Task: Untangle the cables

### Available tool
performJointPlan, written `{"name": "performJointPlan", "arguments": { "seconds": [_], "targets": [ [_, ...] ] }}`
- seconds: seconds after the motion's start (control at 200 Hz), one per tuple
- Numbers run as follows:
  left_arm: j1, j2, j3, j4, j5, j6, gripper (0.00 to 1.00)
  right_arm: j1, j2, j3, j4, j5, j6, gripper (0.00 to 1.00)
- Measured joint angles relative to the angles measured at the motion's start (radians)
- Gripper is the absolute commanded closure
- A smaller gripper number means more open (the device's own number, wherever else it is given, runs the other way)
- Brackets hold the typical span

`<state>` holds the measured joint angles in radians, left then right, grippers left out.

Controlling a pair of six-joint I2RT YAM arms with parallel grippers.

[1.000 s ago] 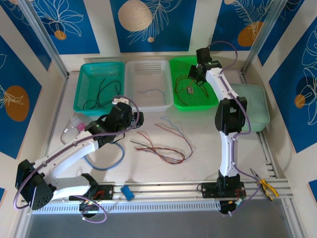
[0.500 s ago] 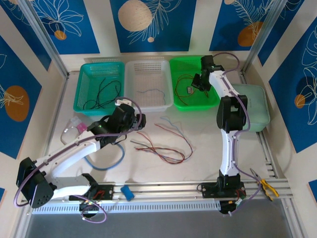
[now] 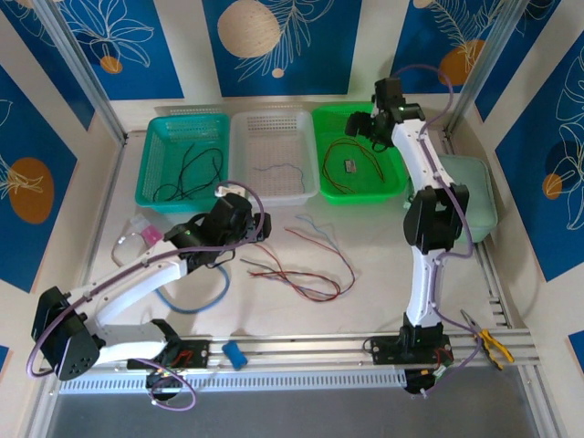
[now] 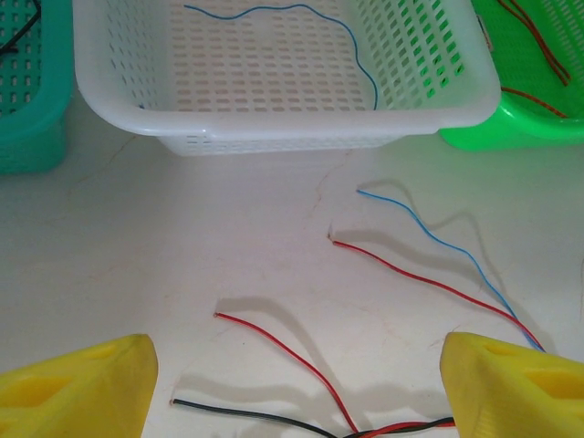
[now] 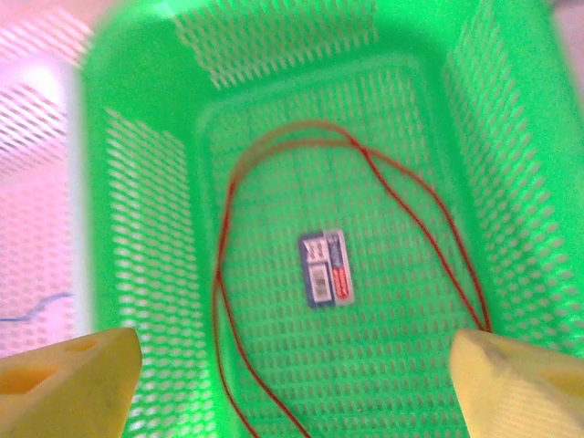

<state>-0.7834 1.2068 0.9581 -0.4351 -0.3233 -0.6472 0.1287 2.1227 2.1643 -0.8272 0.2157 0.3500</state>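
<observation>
I should keep moving my open right gripper toward the red wire (image 3: 310,239) beside the blue one, which reaches out free of the tangle (image 3: 306,283), until its fingers close there.
The cables (image 3: 306,265) still on the table form a loose tangle of thin red, black and pale blue wires at the middle. My left gripper (image 3: 258,228) hovers open at the tangle's left end. In the left wrist view a red wire (image 4: 274,342) and a black wire (image 4: 237,412) lie on the table between its yellow fingers (image 4: 78,388), untouched. A blue wire (image 4: 438,242) and a second red wire (image 4: 411,274) run off to the right. My right gripper (image 3: 367,128) stands open and empty above the green basket (image 3: 392,187), where a red cable (image 5: 365,173) lies looped.
A teal basket (image 3: 151,173) holds black wires and a white basket (image 3: 306,187) holds a blue wire (image 4: 301,14). A thick light-blue hose (image 3: 205,292) loops under the left arm. A pale green pad (image 3: 470,196) lies right of the baskets, with pliers (image 3: 493,345) on the front rail.
My right gripper has opened and pulled back over the green basket, and the red cable now lies loose inside. The left arm has edged slightly towards the tangle.
</observation>
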Motion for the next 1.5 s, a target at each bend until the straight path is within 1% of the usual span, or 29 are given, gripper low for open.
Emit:
{"name": "performJointPlan", "arguments": {
  "seconds": [0.09,0.16,0.255,0.345,0.43,0.53,0.635,0.73,0.865,0.965,1.015,1.231,1.501],
  "targets": [
    [-0.003,0.008,0.000,0.000,0.000,-0.002,0.18,0.008,-0.098,-0.028,0.000,0.014,-0.022,0.12],
    [-0.007,0.017,0.000,0.000,0.000,-0.002,0.19,0.018,-0.214,-0.120,0.011,0.023,-0.032,0.13],
    [-0.010,0.036,0.006,-0.008,0.001,-0.002,0.19,0.050,-0.394,-0.310,0.037,0.037,-0.035,0.14],
    [-0.011,0.058,0.008,-0.015,0.005,-0.002,0.19,0.104,-0.572,-0.528,0.061,0.046,-0.031,0.16],
    [-0.012,0.071,0.009,-0.020,0.010,-0.002,0.19,0.152,-0.708,-0.728,0.075,0.036,-0.013,0.18],
    [-0.012,0.074,0.009,-0.023,0.017,-0.003,0.19,0.186,-0.816,-0.922,0.074,0.022,0.014,0.21],
    [-0.012,0.074,0.007,-0.022,0.021,-0.009,0.19,0.213,-0.875,-1.063,0.064,0.001,0.037,0.23],
    [-0.014,0.071,-0.006,-0.020,0.024,-0.026,0.19,0.225,-0.908,-1.152,0.083,-0.074,0.049,0.27],
    [-0.025,0.071,-0.021,-0.023,0.024,-0.041,0.19,0.243,-0.912,-1.246,0.165,-0.184,0.068,0.39],
    [-0.034,0.067,-0.022,-0.023,0.024,-0.052,0.19,0.269,-0.863,-1.273,0.224,-0.210,0.077,0.51],
    [-0.037,0.062,-0.023,-0.023,0.024,-0.055,0.19,0.282,-0.825,-1.278,0.254,-0.209,0.080,0.54],
    [-0.049,0.047,-0.024,-0.022,0.023,-0.063,0.19,0.323,-0.699,-1.307,0.362,-0.163,0.065,0.59],
    [-0.051,0.042,-0.024,-0.022,0.023,-0.079,0.19,0.326,-0.590,-1.278,0.431,-0.133,0.011,0.63]
  ]
}}
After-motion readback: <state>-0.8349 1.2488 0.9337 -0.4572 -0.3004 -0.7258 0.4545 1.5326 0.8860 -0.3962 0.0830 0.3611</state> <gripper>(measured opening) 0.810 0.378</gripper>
